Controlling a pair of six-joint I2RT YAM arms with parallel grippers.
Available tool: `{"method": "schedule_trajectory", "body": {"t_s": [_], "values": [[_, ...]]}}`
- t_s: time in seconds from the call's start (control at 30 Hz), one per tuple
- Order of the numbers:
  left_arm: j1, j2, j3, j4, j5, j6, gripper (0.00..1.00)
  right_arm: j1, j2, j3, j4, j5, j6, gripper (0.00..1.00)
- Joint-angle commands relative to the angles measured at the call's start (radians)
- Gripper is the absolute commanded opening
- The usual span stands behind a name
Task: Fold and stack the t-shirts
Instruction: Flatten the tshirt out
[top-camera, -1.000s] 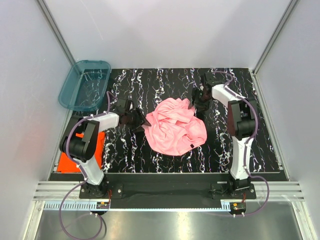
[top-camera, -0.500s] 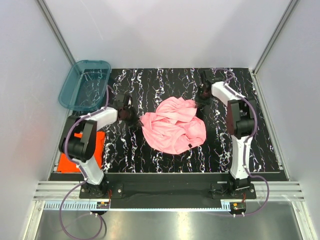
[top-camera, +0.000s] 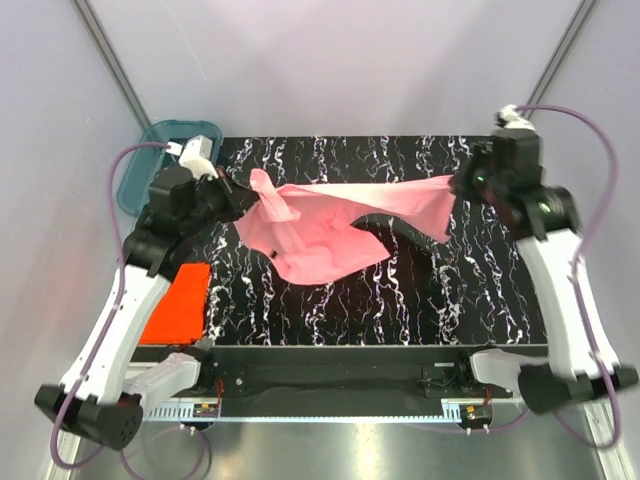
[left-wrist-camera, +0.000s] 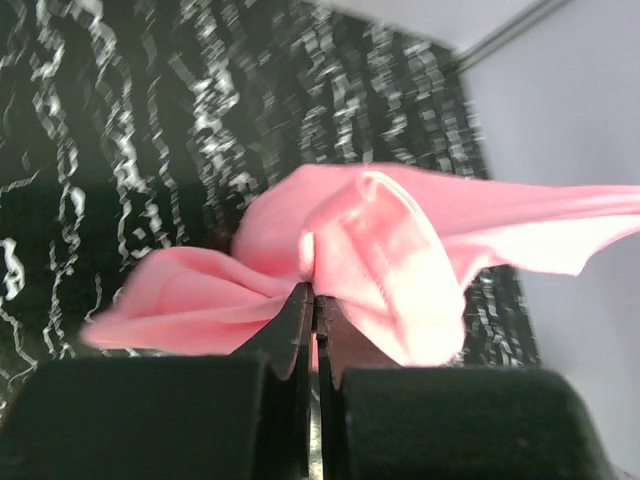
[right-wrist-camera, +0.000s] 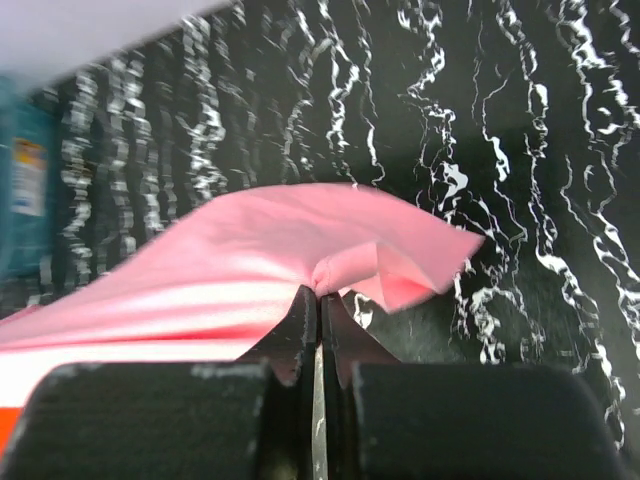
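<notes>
The light pink t-shirt's lower part (top-camera: 318, 258) is bunched up below the t-shirt's stretched edge, so both my grippers need to lift it clear and put it down toward the table's near side (top-camera: 320, 328).
The light pink t-shirt (top-camera: 330, 235) hangs stretched between my two grippers above the black marbled table (top-camera: 480, 290), its lower part sagging onto the table. My left gripper (top-camera: 243, 200) is shut on the shirt's left edge; in the left wrist view the cloth (left-wrist-camera: 390, 250) bunches at the closed tips of that gripper (left-wrist-camera: 312, 292). My right gripper (top-camera: 458, 185) is shut on the right edge, where the cloth (right-wrist-camera: 250, 260) puckers at the gripper's tips (right-wrist-camera: 320, 292). The orange-red t-shirt (top-camera: 175, 312) lies flat at the table's left edge, partly under my left arm.
A teal see-through tub (top-camera: 140, 165) stands at the back left corner, largely behind my left arm. Grey walls with metal posts close in the table on three sides. The arm bases sit on the rail at the near edge.
Both grippers shut on the pink shirt's edges, then both arms rose and pulled apart. The crumpled heap is now lifted and spread into a wide hanging sheet.
</notes>
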Motion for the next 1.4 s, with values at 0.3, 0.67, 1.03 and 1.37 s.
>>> {"method": "schedule_trajectory", "body": {"t_s": [0.3, 0.67, 1.03, 1.37], "values": [[-0.026, -0.2, 0.148, -0.033, 0.039, 0.023, 0.0, -0.009, -0.359, -0.026, -0.269, -0.026, 0.128, 0.0], [-0.009, 0.289, 0.598, -0.014, -0.125, 0.07, 0.0, -0.079, 0.089, 0.234, -0.214, 0.123, -0.004, 0.0], [-0.015, 0.165, 0.772, 0.021, -0.015, 0.136, 0.0, -0.079, -0.173, 0.153, -0.122, -0.061, -0.075, 0.0], [-0.015, -0.109, 0.694, 0.021, -0.06, 0.153, 0.0, -0.079, -0.456, 0.126, -0.119, -0.238, -0.017, 0.0]]}}
